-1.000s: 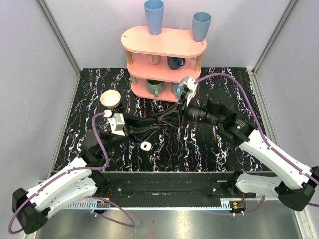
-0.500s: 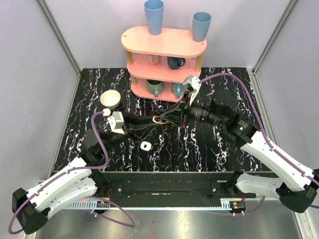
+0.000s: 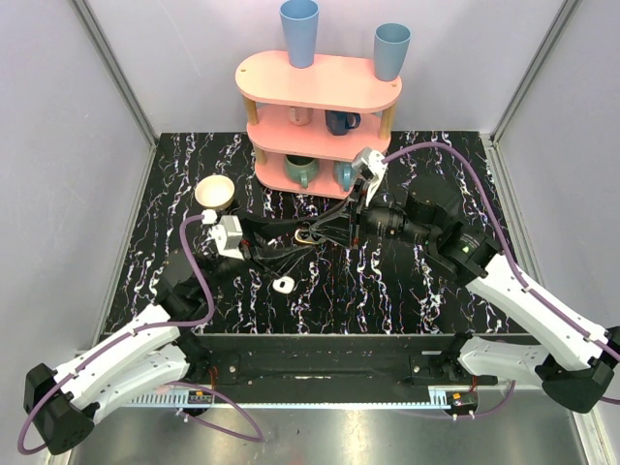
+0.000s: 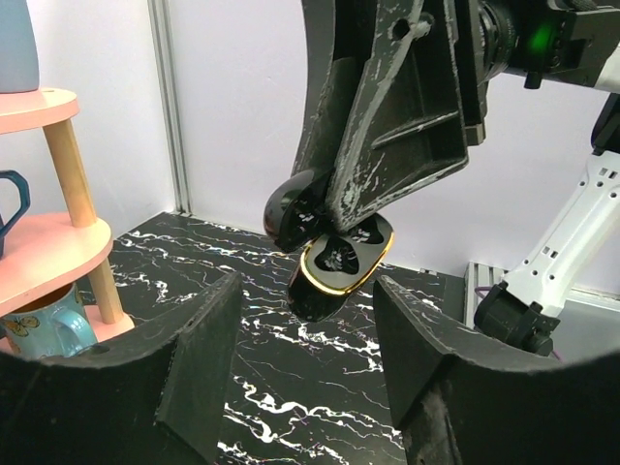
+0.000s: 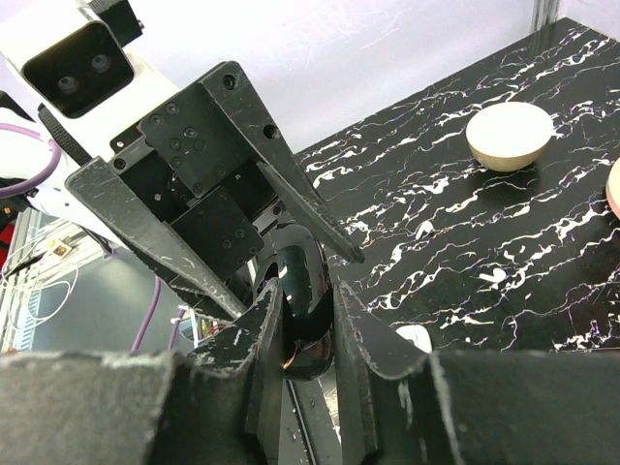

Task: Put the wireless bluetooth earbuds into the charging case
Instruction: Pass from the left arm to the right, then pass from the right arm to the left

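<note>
The black case's slots [image 4: 339, 256] are crowded by my right gripper's fingers. My left gripper should take the case's gold-rimmed base [image 4: 316, 298] so that my right gripper is free for the earbuds.
The white charging case [image 3: 283, 284] lies on the black marble table, near of both grippers; part of it shows behind a finger in the right wrist view [image 5: 417, 339]. My right gripper [image 3: 318, 231] [image 5: 308, 289] is shut on a glossy black clamshell object with a gold rim [image 3: 308, 233] [image 4: 339, 257] [image 5: 305, 300] and holds it above the table. My left gripper [image 3: 295, 242] [image 4: 305, 291] is open, its fingers either side of that object and just short of it. I see two white earbuds on the table.
A cream bowl [image 3: 214, 192] [image 5: 509, 136] stands at the far left. A pink three-tier shelf [image 3: 320, 82] with mugs and two blue cups stands at the back centre; its edge shows in the left wrist view [image 4: 48, 252]. Grey walls enclose the table.
My right gripper has kept the black object almost in place, between the left gripper's open fingers. The left arm has shifted a little. The white case has not moved.
</note>
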